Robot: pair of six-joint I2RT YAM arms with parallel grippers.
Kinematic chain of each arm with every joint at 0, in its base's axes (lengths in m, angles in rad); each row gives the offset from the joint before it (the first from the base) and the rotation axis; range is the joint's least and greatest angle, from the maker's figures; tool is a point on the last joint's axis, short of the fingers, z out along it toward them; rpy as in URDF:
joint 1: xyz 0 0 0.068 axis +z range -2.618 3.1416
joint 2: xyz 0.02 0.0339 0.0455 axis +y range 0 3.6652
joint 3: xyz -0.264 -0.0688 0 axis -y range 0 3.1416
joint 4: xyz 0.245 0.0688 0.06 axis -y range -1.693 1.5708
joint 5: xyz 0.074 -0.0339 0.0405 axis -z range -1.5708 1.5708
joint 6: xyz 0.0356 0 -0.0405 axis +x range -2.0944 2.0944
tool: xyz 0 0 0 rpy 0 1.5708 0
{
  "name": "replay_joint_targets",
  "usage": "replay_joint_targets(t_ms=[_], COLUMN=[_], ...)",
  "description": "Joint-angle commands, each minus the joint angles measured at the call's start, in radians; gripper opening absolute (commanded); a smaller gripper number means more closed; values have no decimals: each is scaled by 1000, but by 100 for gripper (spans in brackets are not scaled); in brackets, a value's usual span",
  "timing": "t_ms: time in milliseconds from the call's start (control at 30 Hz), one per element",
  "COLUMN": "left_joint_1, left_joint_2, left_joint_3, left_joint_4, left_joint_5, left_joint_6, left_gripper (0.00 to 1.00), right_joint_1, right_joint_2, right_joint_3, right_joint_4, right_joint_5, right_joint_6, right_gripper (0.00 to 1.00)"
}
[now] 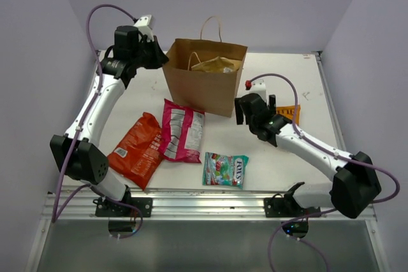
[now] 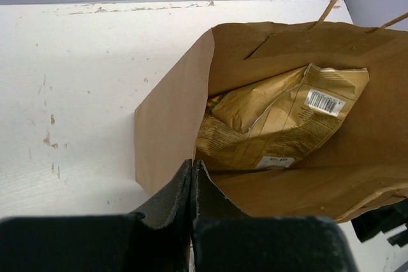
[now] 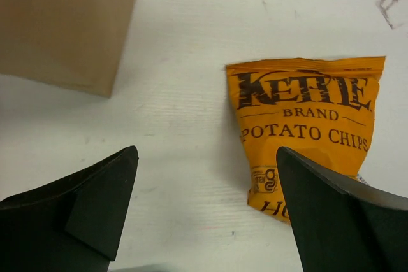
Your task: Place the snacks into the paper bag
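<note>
The orange-yellow bag (image 1: 290, 114) lies clear of the paper bag, so my right gripper keeps going down with its fingers open to the orange-yellow bag's printed side (image 3: 271, 133) and closes there.
The paper bag (image 1: 203, 84) stands upright at the back middle, open, with the tan kraft pouch (image 1: 218, 65) inside; the pouch also shows in the left wrist view (image 2: 287, 119). My left gripper (image 1: 162, 57) is shut on the near-left rim of the paper bag (image 2: 172, 125), fingertips (image 2: 185, 176) pressed together. My right gripper (image 1: 245, 109) is open and empty over bare table, just left of the orange-yellow bag (image 3: 306, 125), which also shows in the top view (image 1: 290, 114). The red-orange chip bag (image 1: 137, 150), magenta bag (image 1: 183, 130) and teal candy packet (image 1: 225, 169) lie flat at the front.
The small white part with a red plug right of the bag is my right wrist camera mount. The table's front edge has a metal rail (image 1: 204, 205). Purple walls close in the back and sides.
</note>
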State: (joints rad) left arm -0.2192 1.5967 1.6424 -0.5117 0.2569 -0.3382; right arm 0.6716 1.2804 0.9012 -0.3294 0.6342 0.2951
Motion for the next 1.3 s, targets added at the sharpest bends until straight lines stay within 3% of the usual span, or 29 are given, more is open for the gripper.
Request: replay_joint_targets(t_ms=[0,300,533,600,700,733,767,900,1067,1267], left_joint_1=[-3,-3,-3,-3,-3,-3,-3,-3,-3,-3], left_joint_2=[-66,-50,-38,-37,-35,-34,-34,-35,-41,-53], left_joint_3=[-32,-18,-18,-19,-21,-21,-21,-21,-18,-26], left_joint_4=[81,71,76,78,81,81,81,78,75,76], left_joint_5=[-13,-4,1,2,1,1,1,-2,-13,-31], left_joint_6=[-21,-12,-4,-4,-4,-5,-4,-8,-15,-19], left_gripper=[0,0,0,0,0,0,0,0,0,0], right_joint_1=[-90,-174,-201,-222,-244,-244,-244,-244,-244,-244], right_joint_2=[55,226,254,270,273,264,260,225,70,-38], right_joint_3=[18,13,19,15,2,-4,-4,31,139,454], right_joint_4=[35,21,-37,-52,-51,-46,-43,-72,-114,-63], right_joint_5=[33,64,140,147,130,130,128,136,136,27], right_joint_6=[105,133,130,125,122,121,119,96,-16,-168], right_gripper=[94,93,92,80,42,18,11,0,0,0])
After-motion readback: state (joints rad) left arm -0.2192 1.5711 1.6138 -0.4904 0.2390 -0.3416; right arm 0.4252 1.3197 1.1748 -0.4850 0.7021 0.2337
